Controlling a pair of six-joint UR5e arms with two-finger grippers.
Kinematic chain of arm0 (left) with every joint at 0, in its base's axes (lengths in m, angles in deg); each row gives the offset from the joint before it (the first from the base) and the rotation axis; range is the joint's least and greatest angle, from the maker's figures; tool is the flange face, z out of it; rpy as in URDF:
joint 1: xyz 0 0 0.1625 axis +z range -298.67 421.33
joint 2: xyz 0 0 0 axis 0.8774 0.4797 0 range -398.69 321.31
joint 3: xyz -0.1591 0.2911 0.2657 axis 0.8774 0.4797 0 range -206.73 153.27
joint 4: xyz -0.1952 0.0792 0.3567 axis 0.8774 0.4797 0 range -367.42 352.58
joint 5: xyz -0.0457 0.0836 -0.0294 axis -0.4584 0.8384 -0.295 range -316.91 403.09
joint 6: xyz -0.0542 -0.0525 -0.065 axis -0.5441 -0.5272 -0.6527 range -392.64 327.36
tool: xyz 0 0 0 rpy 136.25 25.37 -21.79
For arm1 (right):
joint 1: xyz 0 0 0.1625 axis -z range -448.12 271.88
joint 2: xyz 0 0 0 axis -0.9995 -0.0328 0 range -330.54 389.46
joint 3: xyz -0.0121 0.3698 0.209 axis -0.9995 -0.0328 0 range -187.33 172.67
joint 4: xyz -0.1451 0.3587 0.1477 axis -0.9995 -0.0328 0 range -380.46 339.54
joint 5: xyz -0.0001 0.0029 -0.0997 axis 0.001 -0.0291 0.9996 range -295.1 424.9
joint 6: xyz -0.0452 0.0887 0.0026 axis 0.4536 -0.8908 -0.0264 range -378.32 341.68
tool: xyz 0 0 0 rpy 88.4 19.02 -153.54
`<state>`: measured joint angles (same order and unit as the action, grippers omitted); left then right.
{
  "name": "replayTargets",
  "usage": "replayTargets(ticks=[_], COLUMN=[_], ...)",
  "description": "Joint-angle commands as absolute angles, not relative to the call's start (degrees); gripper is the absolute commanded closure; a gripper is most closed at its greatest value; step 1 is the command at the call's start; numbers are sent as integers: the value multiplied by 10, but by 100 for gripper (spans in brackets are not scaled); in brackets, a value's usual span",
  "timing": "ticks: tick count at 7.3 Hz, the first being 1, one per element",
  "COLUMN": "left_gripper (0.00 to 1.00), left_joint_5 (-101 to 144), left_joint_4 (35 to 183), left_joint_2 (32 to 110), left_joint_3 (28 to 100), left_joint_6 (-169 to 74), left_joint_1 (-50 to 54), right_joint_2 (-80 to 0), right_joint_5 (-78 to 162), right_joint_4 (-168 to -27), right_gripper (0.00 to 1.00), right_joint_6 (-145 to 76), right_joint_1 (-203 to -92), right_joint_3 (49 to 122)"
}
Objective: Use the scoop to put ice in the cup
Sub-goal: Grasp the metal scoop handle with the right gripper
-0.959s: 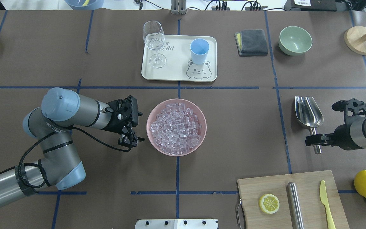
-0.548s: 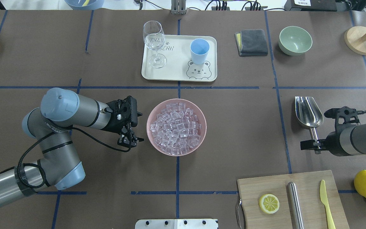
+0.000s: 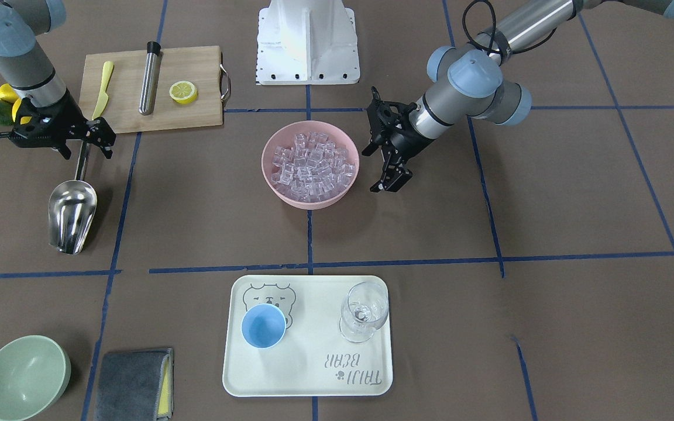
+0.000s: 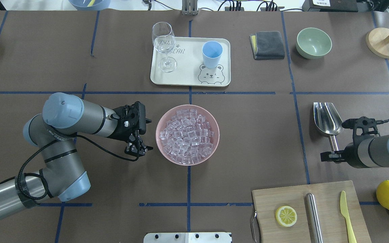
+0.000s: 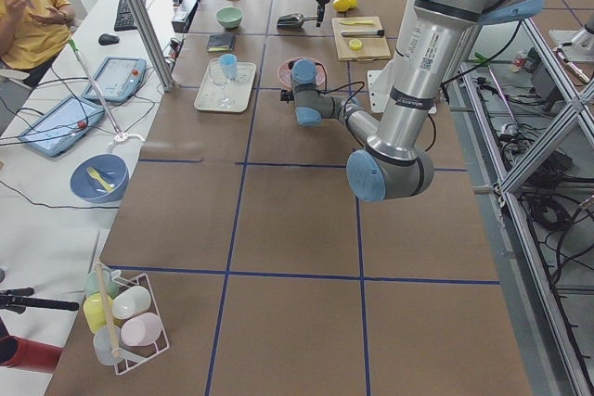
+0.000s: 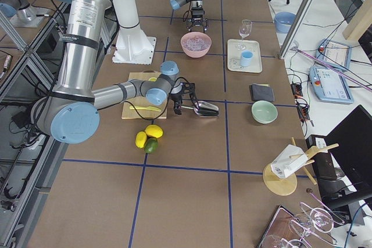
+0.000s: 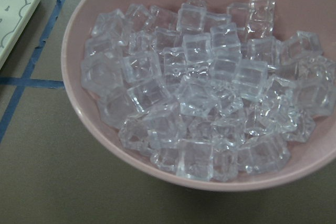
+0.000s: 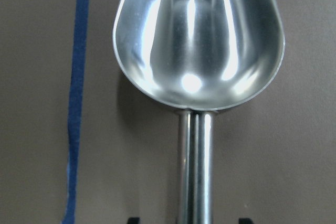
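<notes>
Separate cubes lie in a jumble in the pink bowl, so the ice should come loose into the trough when I push the steel scoop in and lift.
The steel scoop lies on the table at the right, trough pointing away and rod handle toward me. It fills the right wrist view. My right gripper is open, with one finger on each side of the handle's end. The ice fills a pink bowl at the table's middle. My left gripper hangs just left of the bowl, empty, its fingers looking wide apart. The light-blue cup stands empty on a cream tray.
A wine glass stands on the tray beside the cup. A cutting board at the front right holds a lemon slice, a steel cylinder and a yellow knife. A grey cloth, green bowl and lemons are at the right.
My right gripper has shifted a little nearer along the scoop's handle toward its end and lowered. The left arm, bowl and scoop have not moved.
</notes>
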<state>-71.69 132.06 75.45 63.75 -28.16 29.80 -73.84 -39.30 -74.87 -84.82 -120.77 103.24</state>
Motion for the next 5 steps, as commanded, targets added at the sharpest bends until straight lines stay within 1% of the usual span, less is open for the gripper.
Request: replayTargets(ticks=[1, 3, 4, 5], left_gripper=[0, 0, 0, 0], left_joint_5=[-717, -717, -718, -717], left_joint_4=[1321, 1321, 1321, 1321], left_joint_2=[755, 754, 754, 754], left_joint_3=[639, 644, 645, 646], left_joint_6=[-282, -282, -282, -282], left_joint_1=[298, 297, 297, 298], right_joint_2=[-740, -740, -743, -746], right_joint_5=[-392, -392, -396, -398], right_joint_4=[-742, -742, -742, -742], right_gripper=[70, 100, 100, 100], right_joint_6=[-844, -838, -805, -765], right_joint_1=[-1209, -1209, -1210, -1212], right_joint_3=[1034, 1035, 1038, 1057])
